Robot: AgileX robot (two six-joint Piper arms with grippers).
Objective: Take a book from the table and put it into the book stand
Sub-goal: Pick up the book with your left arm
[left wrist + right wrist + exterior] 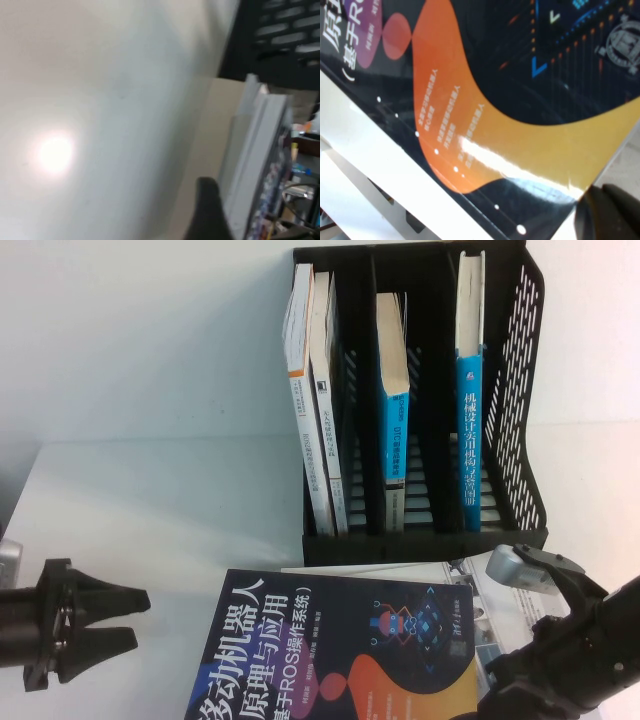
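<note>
I expect the dark-covered book to come free alone when I lift it, because white covers stick out crooked from under it.
The book, dark-covered with a big white title and an orange swirl, sits at the front of the table, partly over a white book. My right gripper is at the book's right edge and shut on nothing. In the right wrist view one finger shows at the corner of the glossy cover, and the other finger is hidden. My left gripper hangs open and empty to the left of the book. The black book stand stands behind.
The stand holds white books in its left slot and two blue-spined books in the slots to the right. In the left wrist view, one dark finger shows in front of the edge of the stacked books.
</note>
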